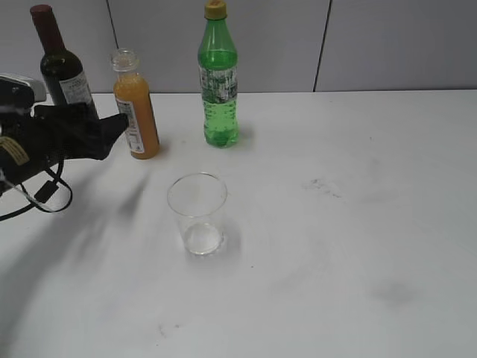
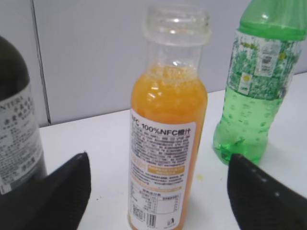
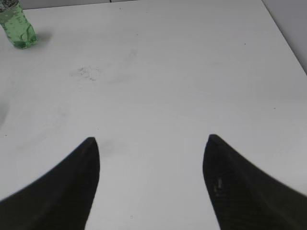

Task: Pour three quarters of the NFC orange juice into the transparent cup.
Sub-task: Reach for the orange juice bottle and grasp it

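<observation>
The NFC orange juice [image 1: 137,112] is standing upright in line with the open fingers of my left gripper. I should carry on moving forward until they are around its body [image 2: 165,143], then close them.
The NFC orange juice [image 1: 136,112] is a slim clear capless bottle with a white label, upright at the back left. In the left wrist view it [image 2: 165,143] stands between my two jaws, a gap on each side. My left gripper [image 1: 115,128] [image 2: 158,165] is open, just left of the bottle, not touching it. The transparent cup [image 1: 197,214] stands empty and upright in front of the bottles, near the table's middle. My right gripper [image 3: 151,143] is open and empty above bare table; it does not show in the exterior view.
A dark wine bottle [image 1: 61,71] [image 2: 17,139] stands behind my left gripper. A taller green bottle [image 1: 218,82] [image 2: 256,91] [image 3: 17,26] stands right of the juice. The white table [image 1: 358,194] meets a grey wall at the back.
</observation>
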### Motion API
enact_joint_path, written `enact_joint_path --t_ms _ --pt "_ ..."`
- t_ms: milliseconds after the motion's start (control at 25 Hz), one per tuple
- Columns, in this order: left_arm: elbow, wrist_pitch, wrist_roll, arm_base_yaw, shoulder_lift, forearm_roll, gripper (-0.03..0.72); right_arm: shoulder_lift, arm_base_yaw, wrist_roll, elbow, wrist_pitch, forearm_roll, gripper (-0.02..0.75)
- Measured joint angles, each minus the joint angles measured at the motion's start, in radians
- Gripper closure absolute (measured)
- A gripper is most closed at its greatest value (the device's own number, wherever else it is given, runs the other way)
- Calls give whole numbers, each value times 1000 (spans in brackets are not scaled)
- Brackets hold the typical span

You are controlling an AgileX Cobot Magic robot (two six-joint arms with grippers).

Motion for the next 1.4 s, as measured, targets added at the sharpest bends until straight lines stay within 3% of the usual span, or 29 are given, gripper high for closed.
enact_joint_path --t_ms 720,1040,1400 --pt "-314 206 -19 -85 190 13 -3 0 0 0 0 0 0 218" --pt "-363 223 -21 -96 226 -12 8 0 0 0 0 0 0 218" --pt "-363 220 -22 -96 226 -50 78 0 0 0 0 0 0 218"
